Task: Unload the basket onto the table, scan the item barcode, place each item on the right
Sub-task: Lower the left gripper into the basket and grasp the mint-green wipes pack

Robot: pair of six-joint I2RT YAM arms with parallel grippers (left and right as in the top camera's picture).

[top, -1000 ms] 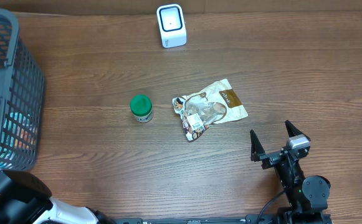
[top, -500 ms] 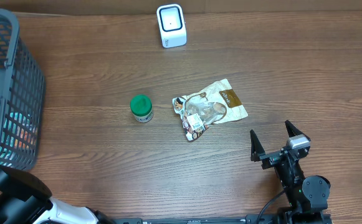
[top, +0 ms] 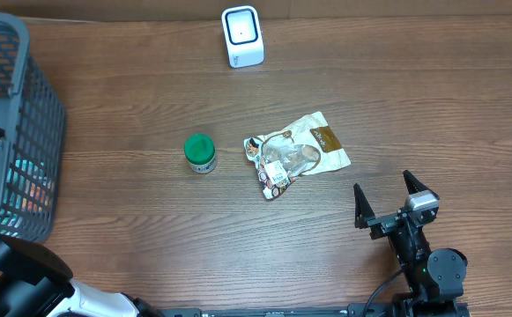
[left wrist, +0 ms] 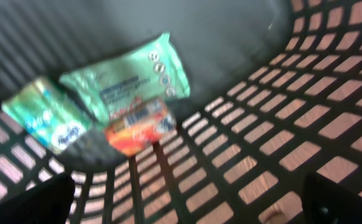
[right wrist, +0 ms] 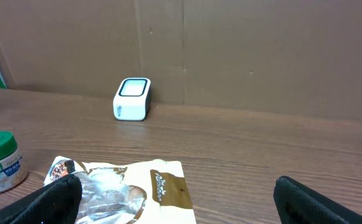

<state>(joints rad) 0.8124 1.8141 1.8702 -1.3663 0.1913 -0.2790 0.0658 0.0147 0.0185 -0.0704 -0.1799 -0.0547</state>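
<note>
The basket's mesh side [left wrist: 230,143] is in front of my left gripper's open fingers, so I should pull back and grab the pale green packet [left wrist: 168,68] by its icon end.
The white barcode scanner [top: 242,36] [right wrist: 133,98] stands at the table's far edge. A green-lidded jar [top: 200,152] [right wrist: 0,163] and a cream and brown snack pouch [top: 295,154] [right wrist: 131,190] lie mid-table. My left gripper [left wrist: 181,208] is open inside the grey mesh basket [top: 31,114], with nothing between its fingers. Below it lie a pale green packet [left wrist: 128,78], a teal packet [left wrist: 50,121] and an orange packet [left wrist: 140,124], all blurred. My right gripper [top: 385,201] [right wrist: 181,202] stands open near the front right, short of the pouch.
The basket takes up the table's left edge, and its mesh wall [left wrist: 305,112] closes round my left gripper. A cardboard wall [right wrist: 230,50] runs behind the scanner. Bare wood lies between the jar, the pouch and the scanner.
My left gripper's jaws have opened wider inside the basket, and the arm has shifted slightly there. The right arm and the items on the table have not moved.
</note>
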